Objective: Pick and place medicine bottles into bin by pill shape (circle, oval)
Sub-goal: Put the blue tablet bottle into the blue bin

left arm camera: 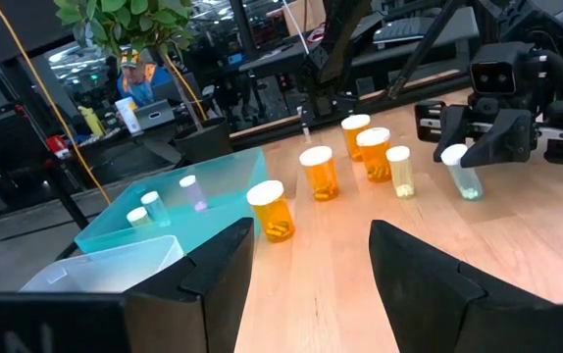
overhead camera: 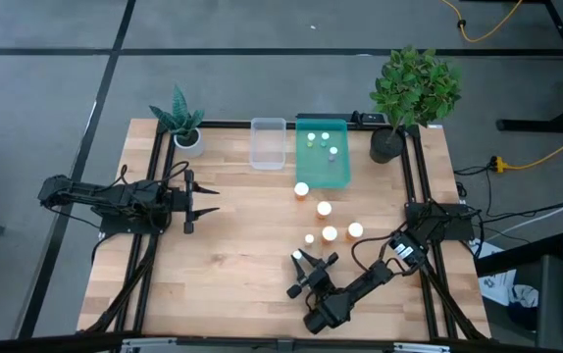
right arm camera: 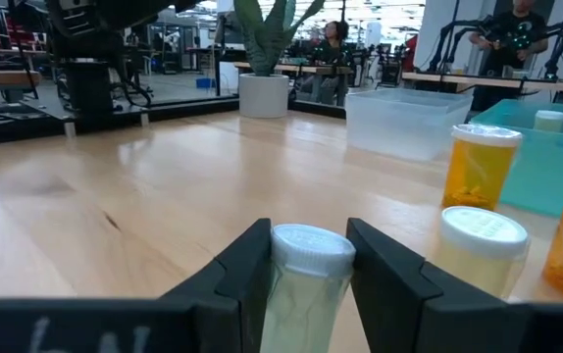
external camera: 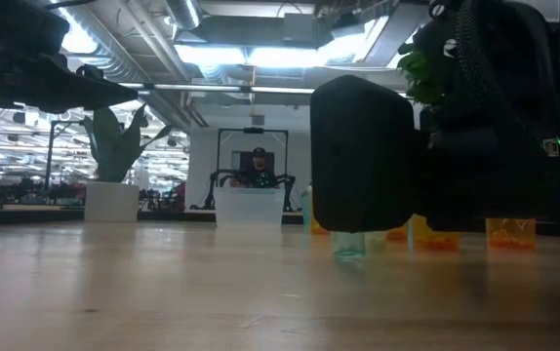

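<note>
Next, I stand the small pale bottle (left arm camera: 465,179) upright, open my fingers and come down over its white cap (overhead camera: 297,255) from above, because the bottle slants between my right gripper's level fingers.
My right gripper (overhead camera: 304,262) is at the table's near middle, shut on a small pale bottle (right arm camera: 306,279) with a white cap. Three orange bottles (overhead camera: 324,208) and a small pale one (overhead camera: 310,238) stand on the table just beyond it, and a fourth orange bottle (overhead camera: 301,189) stands near the bins. The teal bin (overhead camera: 335,176) at the far middle holds three small bottles (overhead camera: 332,151). The clear bin (overhead camera: 268,157) stands to its left. My left gripper (overhead camera: 203,201) is open and empty at the table's left. My right gripper pinches the small pale bottle between its two fingers, at the cap and upper body (right arm camera: 311,257). The fingers (right arm camera: 247,270) come level from the table's near right side. The bottle leans at a tilt with its base (external camera: 348,252) at the table top.
A small potted plant (overhead camera: 183,126) stands at the far left corner and a bushy one (overhead camera: 409,93) at the far right. Bare wood lies between the two arms. A person shows in the room beyond the table (external camera: 258,166).
</note>
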Robot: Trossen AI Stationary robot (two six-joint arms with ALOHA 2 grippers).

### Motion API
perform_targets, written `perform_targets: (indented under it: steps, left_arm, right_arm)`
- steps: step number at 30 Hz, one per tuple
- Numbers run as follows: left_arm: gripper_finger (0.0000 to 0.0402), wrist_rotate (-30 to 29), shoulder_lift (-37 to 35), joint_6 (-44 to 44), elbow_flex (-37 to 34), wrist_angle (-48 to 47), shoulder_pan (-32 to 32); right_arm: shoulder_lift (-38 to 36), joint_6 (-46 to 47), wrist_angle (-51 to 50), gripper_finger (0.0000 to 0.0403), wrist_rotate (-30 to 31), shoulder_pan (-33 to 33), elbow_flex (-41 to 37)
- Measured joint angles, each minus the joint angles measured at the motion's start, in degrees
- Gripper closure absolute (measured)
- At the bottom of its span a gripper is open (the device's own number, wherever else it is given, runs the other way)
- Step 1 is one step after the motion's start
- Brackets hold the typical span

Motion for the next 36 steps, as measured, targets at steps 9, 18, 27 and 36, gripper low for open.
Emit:
perform_targets:
  steps: [9,18,27,36]
  left_arm:
    - [0.0206,0.02,-0.01,-0.01,0.0,0.0,0.01]
    - [0.0206,0.0,0.01,-0.01,0.0,-0.01,0.0]
    - [0.0206,0.02,0.01,-0.01,0.0,-0.02,-0.01]
    - [0.0206,0.0,0.0,-0.01,0.0,-0.02,0.0]
  right_arm:
    - [0.02,-0.87,0.19,0.0276,1.34,0.52,-0.02]
    - [0.02,-0.9,0.17,0.0276,1.63,0.5,0.0]
    - [0.04,-1.07,0.72,0.0276,1.69,0.5,-0.01]
    - [0.04,-3.16,0.72,0.0273,1.77,0.5,-0.01]
